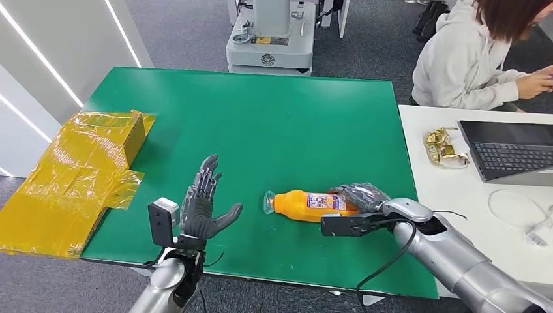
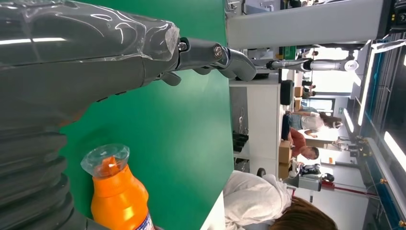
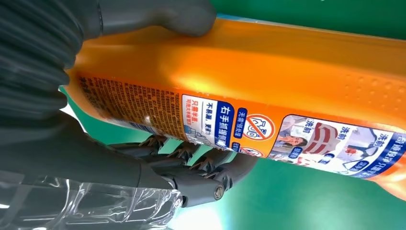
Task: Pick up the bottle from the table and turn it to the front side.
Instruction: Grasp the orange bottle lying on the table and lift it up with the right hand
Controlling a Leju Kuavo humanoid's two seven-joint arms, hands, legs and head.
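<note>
The label (image 1: pixel 326 201) facing up is a small panel of fine print. I expect the bottle (image 1: pixel 297 205) to show a bigger label with bold letters when I turn it.
An orange bottle (image 1: pixel 306 204) with a clear cap and a white-and-blue label lies on its side on the green table (image 1: pixel 261 124), cap pointing toward my left. My right hand (image 1: pixel 362 195) wraps around its base end; in the right wrist view the thumb and fingers (image 3: pixel 201 165) close around the bottle (image 3: pixel 268 72) from both sides. My left hand (image 1: pixel 203 205) hovers over the table's near edge, left of the cap, fingers spread and holding nothing. The left wrist view shows the bottle's cap and neck (image 2: pixel 112 184) close beside that hand (image 2: pixel 86 57).
Crumpled yellow plastic wrap (image 1: pixel 72 176) covers a box at the table's left edge. A white desk (image 1: pixel 469 195) at the right carries a laptop (image 1: pixel 512 150), a gold wrapper (image 1: pixel 443 147) and a cable. A person in a light hoodie (image 1: pixel 466 59) sits behind it. A machine base (image 1: pixel 270 39) stands beyond the table.
</note>
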